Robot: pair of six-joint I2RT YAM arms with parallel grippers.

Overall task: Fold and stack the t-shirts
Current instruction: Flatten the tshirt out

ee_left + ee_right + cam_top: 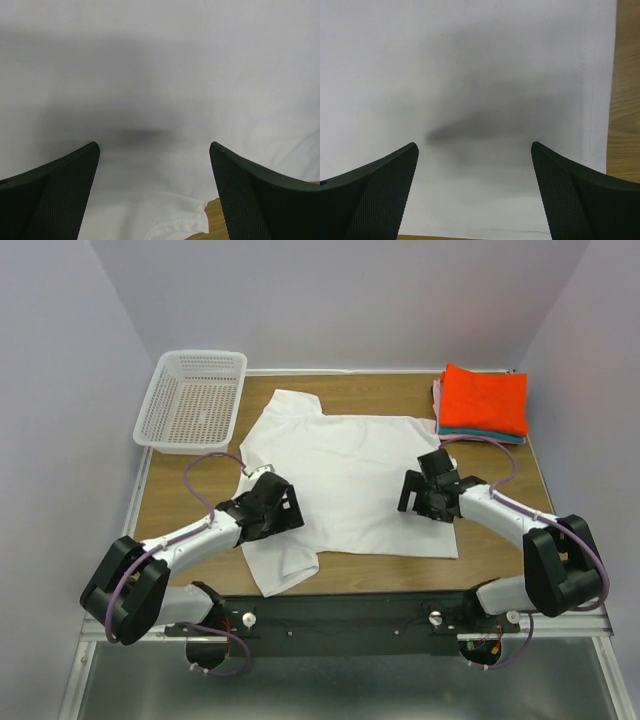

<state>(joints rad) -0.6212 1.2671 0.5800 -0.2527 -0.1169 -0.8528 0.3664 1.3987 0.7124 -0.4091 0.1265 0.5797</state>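
The near sleeve [281, 566] lies floppy past the t-shirt's near edge [385, 554], so I expect it to bunch up on top when I fold the t-shirt's edge over.
A white t-shirt [345, 475] lies spread flat on the wooden table [170, 510], collar to the left, one sleeve toward the near edge. My left gripper [290, 508] hovers open over its left part; the left wrist view shows white cloth [160, 75] between the black fingers [60, 190] and a sleeve hem [185, 215]. Over the shirt's right part my right gripper [412, 492] is open, with plain cloth [470, 75] and the bottom hem below it. Folded t-shirts, orange-red on top of teal and pink [484, 400], sit stacked at the back right corner.
A white plastic mesh basket [193, 400] stands at the back left corner. Bare wood shows along the table's right edge [626, 100] beside the shirt. Grey walls close in the table on three sides.
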